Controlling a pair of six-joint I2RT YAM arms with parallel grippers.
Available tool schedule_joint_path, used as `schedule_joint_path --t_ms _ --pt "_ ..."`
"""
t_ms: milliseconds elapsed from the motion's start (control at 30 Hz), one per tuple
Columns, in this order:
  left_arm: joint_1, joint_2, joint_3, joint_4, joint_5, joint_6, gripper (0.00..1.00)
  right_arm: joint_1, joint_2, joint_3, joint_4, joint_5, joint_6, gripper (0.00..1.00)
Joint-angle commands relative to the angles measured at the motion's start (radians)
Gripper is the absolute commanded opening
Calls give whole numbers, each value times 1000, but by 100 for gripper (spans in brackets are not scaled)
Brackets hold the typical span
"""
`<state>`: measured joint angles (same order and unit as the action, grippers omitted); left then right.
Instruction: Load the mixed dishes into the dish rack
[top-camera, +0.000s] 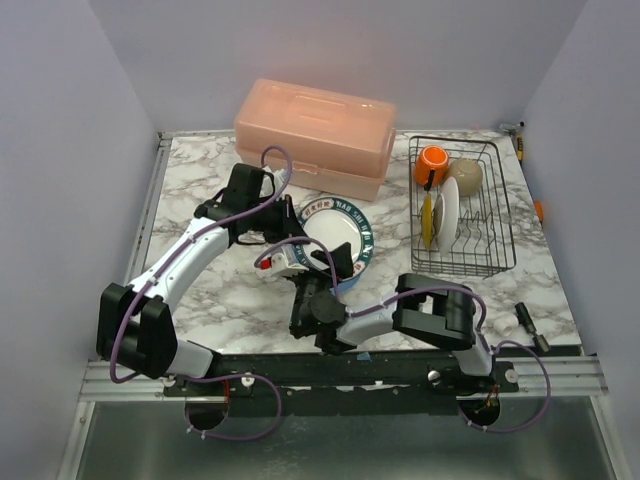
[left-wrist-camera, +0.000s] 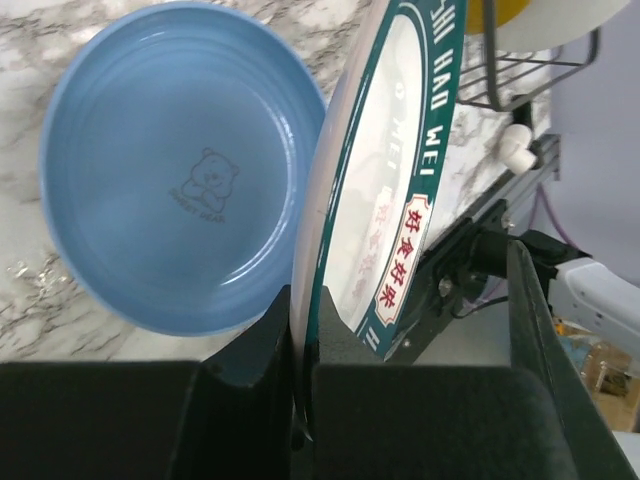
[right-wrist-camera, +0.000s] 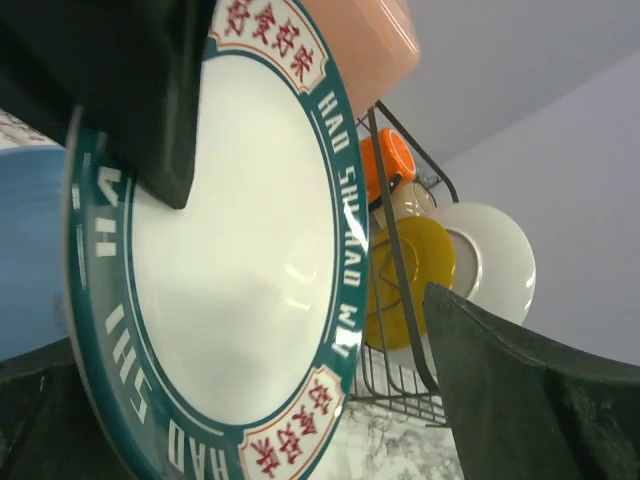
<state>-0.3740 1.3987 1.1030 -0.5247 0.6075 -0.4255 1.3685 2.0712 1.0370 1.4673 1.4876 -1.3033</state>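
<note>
I should close my right gripper on the plate's lower edge (right-wrist-camera: 240, 450) before my left gripper opens, because my left gripper holds the teal plate (top-camera: 337, 228) far from the dish rack.
A white plate with a teal lettered rim (top-camera: 340, 232) (left-wrist-camera: 395, 170) (right-wrist-camera: 235, 250) is tilted up on edge over the middle of the table. My left gripper (top-camera: 297, 232) (left-wrist-camera: 303, 335) is shut on its rim. Below it a blue plate (top-camera: 350, 284) (left-wrist-camera: 180, 170) (right-wrist-camera: 25, 250) lies flat on the marble. My right gripper (top-camera: 325, 272) (right-wrist-camera: 250, 400) is open, its fingers (right-wrist-camera: 530, 390) spread wide on either side of the teal plate's lower edge. The black wire dish rack (top-camera: 500, 215) (right-wrist-camera: 398, 260) holds an orange mug (top-camera: 432, 160) (right-wrist-camera: 385, 165), a cream bowl (top-camera: 466, 175), a yellow plate (top-camera: 428, 222) (right-wrist-camera: 420, 270) and a white plate (top-camera: 450, 208) (right-wrist-camera: 490, 260).
A big pink lidded box (top-camera: 315, 135) stands at the back, just behind the raised plate. A small black tool (top-camera: 530, 325) lies near the front right corner. The two arms reach in from either side and meet at the raised plate.
</note>
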Motion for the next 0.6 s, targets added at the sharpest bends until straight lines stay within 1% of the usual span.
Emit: schedule_joint_path --t_ms 0,100,167,300,400,433,500,567 --pt "13 -28 -16 4 -37 -2 0 -1 -87 16 317 101 136 100" --pt "26 -36 -21 8 -57 -9 0 -3 -128 10 317 169 249 100" --pt "36 -41 -27 15 -64 -18 0 0 -176 -3 317 214 355 100" --pt "52 -35 -32 20 -70 -30 0 23 -325 -71 317 279 626 100" --pt "60 -28 -31 18 -79 -32 0 65 -437 -127 317 275 814 100" --pt "63 -24 -29 16 -79 -33 0 74 -480 -154 317 278 899 100" --pt "66 -17 -28 15 -77 -34 0 98 -548 -234 317 272 1075 100" --pt "67 -14 -28 16 -78 -35 0 126 -603 -300 317 249 1191 100"
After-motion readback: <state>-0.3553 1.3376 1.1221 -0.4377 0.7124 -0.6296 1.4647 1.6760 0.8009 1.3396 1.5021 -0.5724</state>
